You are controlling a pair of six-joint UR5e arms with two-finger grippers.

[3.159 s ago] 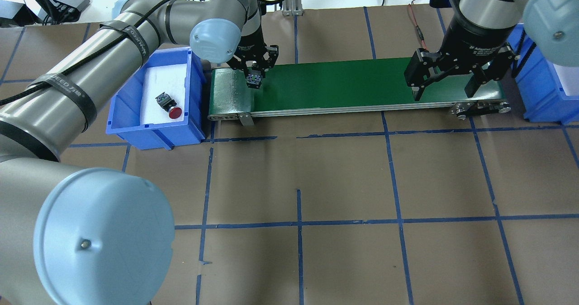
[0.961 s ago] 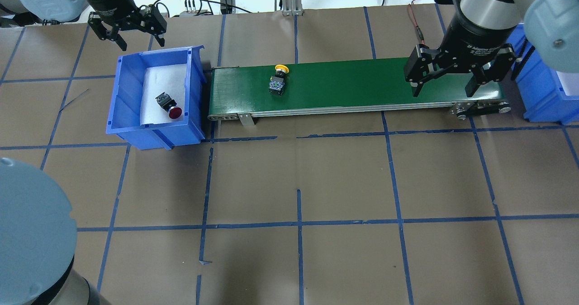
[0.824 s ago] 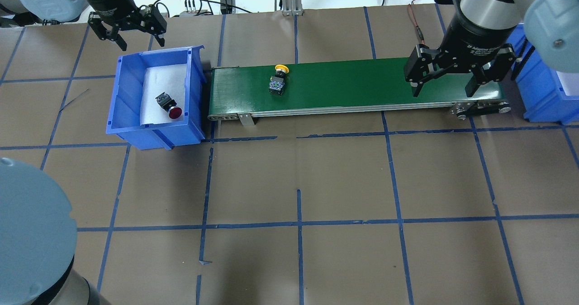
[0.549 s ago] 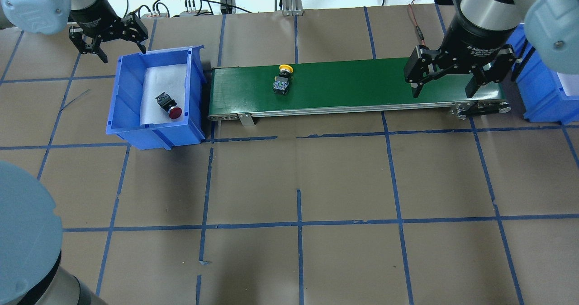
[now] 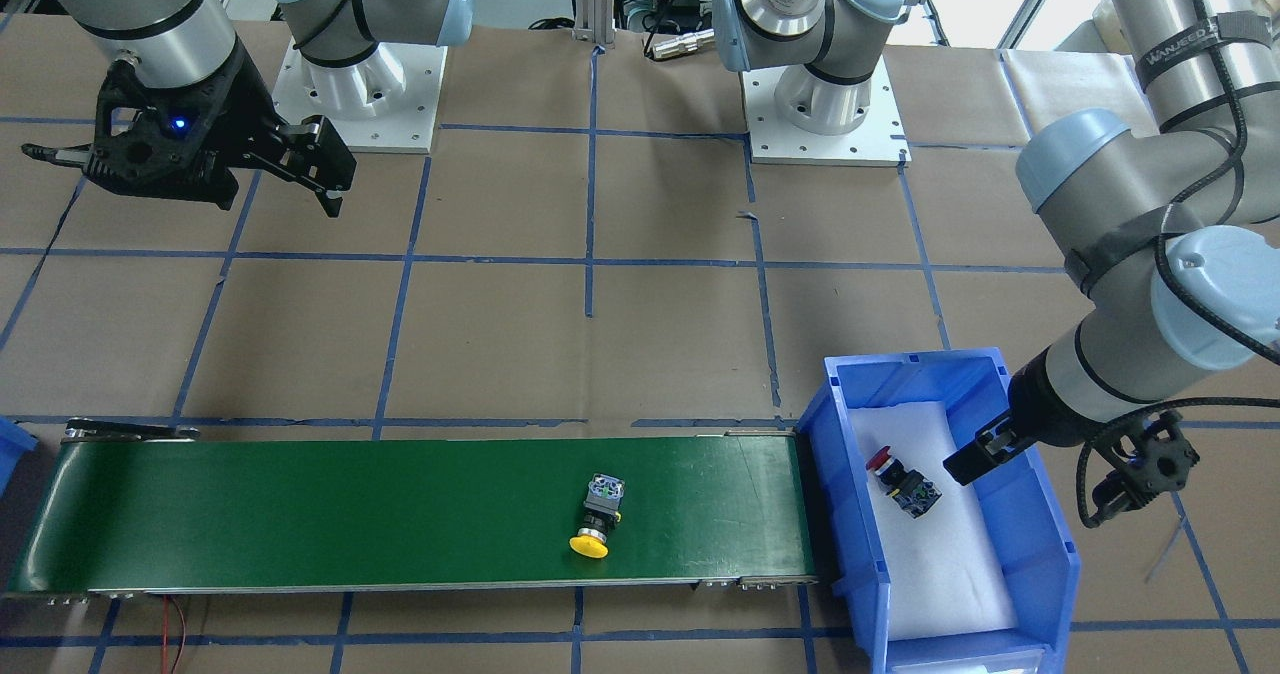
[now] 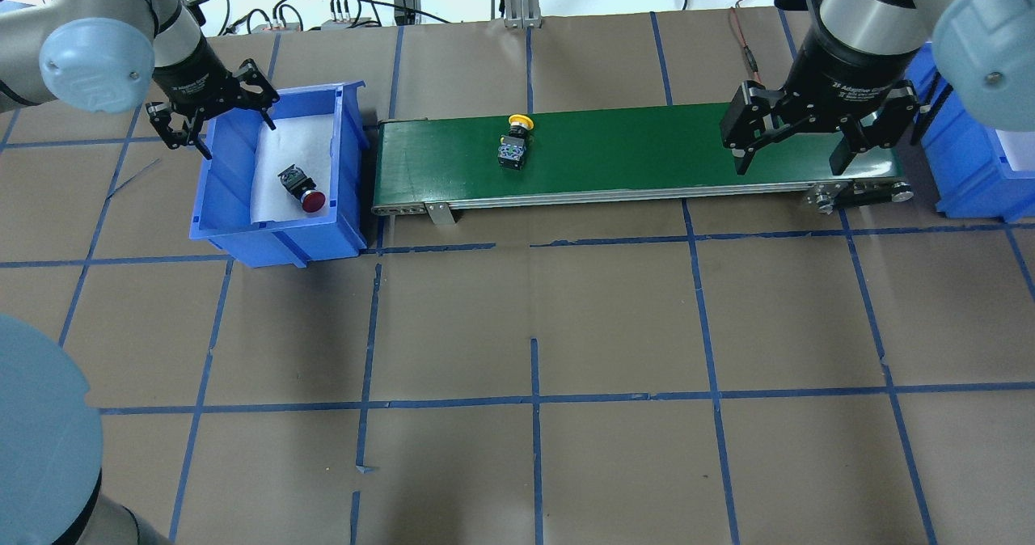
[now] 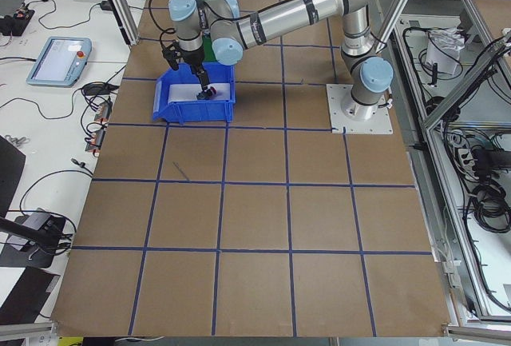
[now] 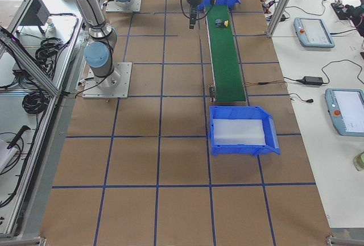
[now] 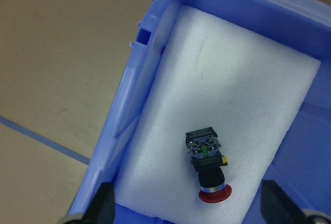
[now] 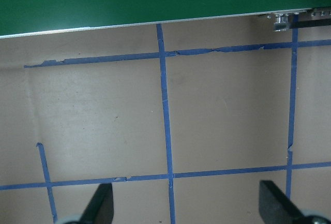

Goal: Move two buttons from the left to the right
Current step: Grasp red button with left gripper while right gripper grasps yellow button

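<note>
The red-capped button (image 5: 905,482) rests completely on top of the foam. The button will come away freely and leave the white foam (image 5: 948,572) flat when I lift.
The yellow-capped button (image 6: 514,142) lies on its side on the green conveyor belt (image 6: 631,153), left of the middle; it also shows in the front view (image 5: 598,514). The red-capped button (image 6: 301,188) lies on white foam in the left blue bin (image 6: 279,242). My left gripper (image 6: 212,116) is open and empty above the bin's far left corner. In the left wrist view the red button (image 9: 207,164) lies below and between the open fingertips (image 9: 103,206). My right gripper (image 6: 796,145) is open and empty above the belt's right end.
A second blue bin (image 6: 970,157) with white foam stands past the belt's right end; the right side view (image 8: 239,132) shows nothing in it. Brown paper with blue tape lines covers the table. Cables lie along the far edge.
The left gripper has let go of the yellow button on the belt's left end, swung away, and now moves in over the left bin. The yellow button has travelled right along the belt.
</note>
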